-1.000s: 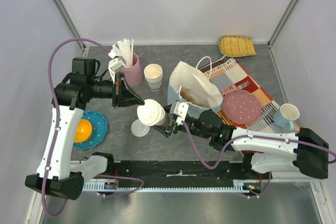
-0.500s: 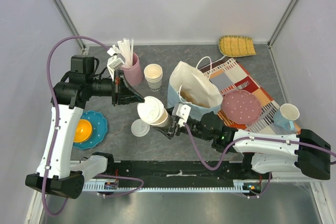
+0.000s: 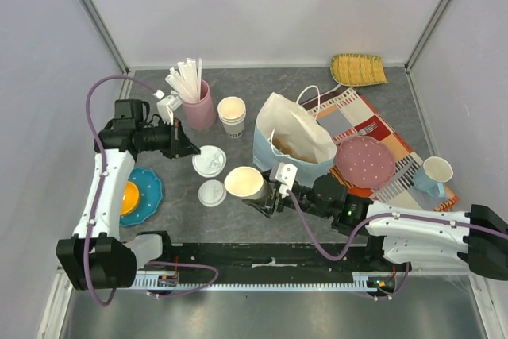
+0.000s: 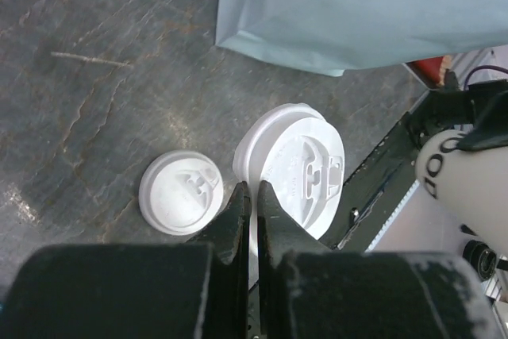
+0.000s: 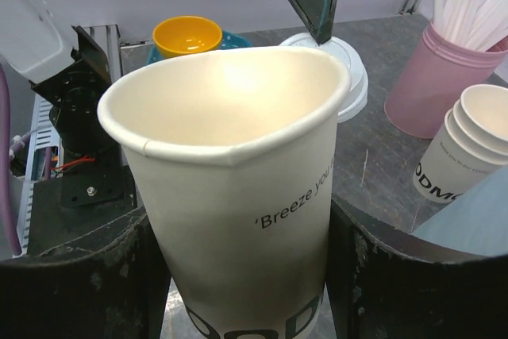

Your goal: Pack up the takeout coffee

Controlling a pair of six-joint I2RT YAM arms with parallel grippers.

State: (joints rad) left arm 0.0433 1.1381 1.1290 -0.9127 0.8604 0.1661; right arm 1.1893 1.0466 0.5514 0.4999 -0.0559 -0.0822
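The held lid's top (image 3: 209,160) is facing up and the table's front edge (image 3: 229,233) near the cup is clear. My left gripper should keep going there and let go of the lid so it lies flat.
The takeout coffee's white paper cup (image 3: 244,182) (image 5: 238,196) has no lid on it and is tilted, open mouth showing. My right gripper (image 3: 262,193) (image 5: 238,283) is shut on its body, one finger (image 5: 79,275) on each side. To the cup's upper left, my left gripper (image 3: 192,151) (image 4: 254,194) is shut on the rim of a white plastic lid (image 3: 209,160) (image 4: 298,166), held well above the table. A second loose lid (image 3: 212,193) (image 4: 181,192) lies flat on the table next to it. The pale blue-and-white paper bag (image 3: 294,139) (image 4: 357,5) stands open right of the cup.
A stack of lidless cups (image 3: 232,114) (image 5: 472,144) and a pink holder of straws (image 3: 198,105) (image 5: 436,77) stand at the back left. A yellow bowl on a blue plate (image 3: 127,196) is at the left. A pink plate (image 3: 365,160) and a blue mug (image 3: 434,176) rest on the striped cloth.
The lid that sat on the cup has gone with my left gripper, which drew back to the left. The cup now shows its open mouth and has shifted slightly right and nearer.
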